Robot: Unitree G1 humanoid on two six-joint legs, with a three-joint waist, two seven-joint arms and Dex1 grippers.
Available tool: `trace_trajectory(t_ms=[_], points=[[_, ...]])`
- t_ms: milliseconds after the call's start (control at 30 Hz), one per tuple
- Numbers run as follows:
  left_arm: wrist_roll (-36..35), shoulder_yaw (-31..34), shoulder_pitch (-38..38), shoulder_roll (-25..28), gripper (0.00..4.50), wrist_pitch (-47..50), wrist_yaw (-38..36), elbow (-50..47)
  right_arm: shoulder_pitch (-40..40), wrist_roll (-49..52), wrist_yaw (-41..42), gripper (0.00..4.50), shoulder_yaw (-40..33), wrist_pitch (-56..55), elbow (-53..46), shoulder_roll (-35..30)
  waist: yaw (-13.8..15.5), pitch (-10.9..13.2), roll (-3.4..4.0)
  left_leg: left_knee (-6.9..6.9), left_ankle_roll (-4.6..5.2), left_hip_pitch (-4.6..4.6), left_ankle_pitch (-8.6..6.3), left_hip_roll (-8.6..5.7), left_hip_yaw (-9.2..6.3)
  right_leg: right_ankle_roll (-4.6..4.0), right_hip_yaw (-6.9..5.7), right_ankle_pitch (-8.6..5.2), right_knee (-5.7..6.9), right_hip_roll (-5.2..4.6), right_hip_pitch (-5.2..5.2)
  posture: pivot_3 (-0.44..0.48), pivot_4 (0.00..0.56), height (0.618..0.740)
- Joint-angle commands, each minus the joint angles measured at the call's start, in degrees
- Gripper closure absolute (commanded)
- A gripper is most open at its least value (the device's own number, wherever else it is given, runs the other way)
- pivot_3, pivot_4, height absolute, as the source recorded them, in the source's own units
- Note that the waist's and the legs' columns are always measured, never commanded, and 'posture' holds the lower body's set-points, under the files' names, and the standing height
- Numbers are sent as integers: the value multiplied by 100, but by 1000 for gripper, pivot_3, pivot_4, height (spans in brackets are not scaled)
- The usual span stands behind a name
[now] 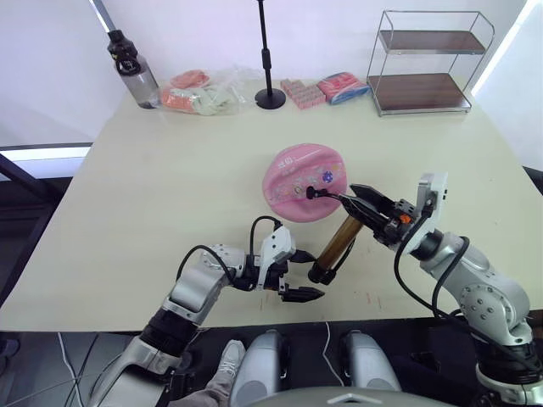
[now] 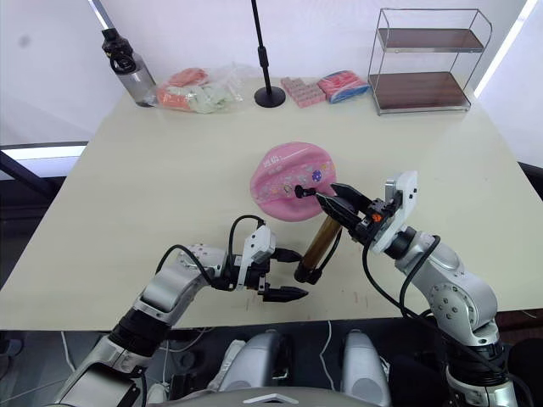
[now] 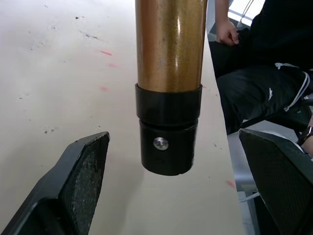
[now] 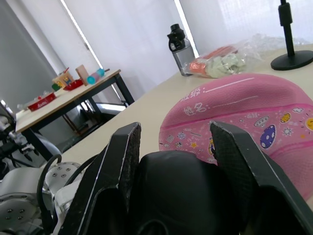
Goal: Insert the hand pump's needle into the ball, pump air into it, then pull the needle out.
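Observation:
My gripper will pull, and the pump's bronze body [image 1: 339, 242] will slide along a hidden black rod, because a seam [image 3: 168, 123] can be seen above the pump's lower end cap.
The pink ball [image 1: 301, 174] lies mid-table, flattened, with cartoon prints. The hand pump [image 1: 338, 244] slants from it toward the front edge, bronze barrel between black ends. My right gripper [image 1: 361, 202] is shut on the pump's black handle [image 4: 181, 191], just right of the ball. A thin black hose runs to a black fitting [image 1: 311, 192] resting against the ball; the needle's pin is hidden. My left gripper [image 1: 310, 274] is open, its fingers [image 3: 73, 186] on either side of the pump's lower end cap [image 3: 168, 142] without touching it.
At the table's [image 1: 170, 186] back stand a grey bottle [image 1: 136, 72], a plastic bag of items [image 1: 199, 93], a black stand [image 1: 270, 93], pink packets [image 1: 327, 89] and a wire shelf [image 1: 424, 64]. A seated person [image 3: 259, 83] is beyond the front edge.

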Motion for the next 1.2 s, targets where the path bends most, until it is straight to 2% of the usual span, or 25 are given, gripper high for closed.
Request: trace_trajectory(t_ms=[33, 433, 533, 700, 733, 967, 1200], points=[[-117, 76, -105, -118, 27, 143, 11, 28, -121, -68, 211, 2703, 19, -205, -328, -108, 3, 0, 0, 0, 0, 0, 0, 1, 0, 0, -1, 0, 0, 0, 0, 0, 150, 740], [-114, 25, -200, -129, 27, 241, -150, 50, -211, -307, 499, 2703, 220, -280, -419, -212, 7, 0, 0, 0, 0, 1, 0, 2, 0, -2, -3, 0, 2, 0, 0, 0, 150, 740], [-101, 10, -193, -123, 882, 246, -180, 43, -210, -329, 522, 2703, 224, -277, -431, -203, 8, 0, 0, 0, 0, 1, 0, 1, 1, -2, -3, 0, 1, -2, 0, 0, 150, 740], [-70, -4, -179, -104, 3162, 226, -208, 35, -195, -372, 593, 2703, 243, -275, -456, -229, 8, 0, 0, 0, 0, 1, 0, 2, 0, -2, -4, 0, 2, -1, 0, 0, 150, 740], [-60, -8, -178, -98, 3433, 217, -219, 43, -199, -396, 619, 2703, 256, -285, -454, -238, 8, 0, 0, 0, 0, 1, 0, 2, 0, -3, -5, 0, 2, -1, 0, 0, 150, 740], [58, -34, -189, -144, 3428, 44, -218, 152, -238, -567, 860, 2703, 325, -364, -457, -380, 8, 0, 0, 0, -1, 2, 1, 3, 0, -6, -5, 1, 3, 0, 0, 0, 150, 740], [592, -150, -369, -750, 3428, -1021, 220, 808, -95, -1245, 1646, 2703, 598, -1016, -373, -986, 45, 0, -1, 1, 0, 2, 1, 0, 3, -5, -5, 2, 0, -1, 2, 0, 150, 740]])
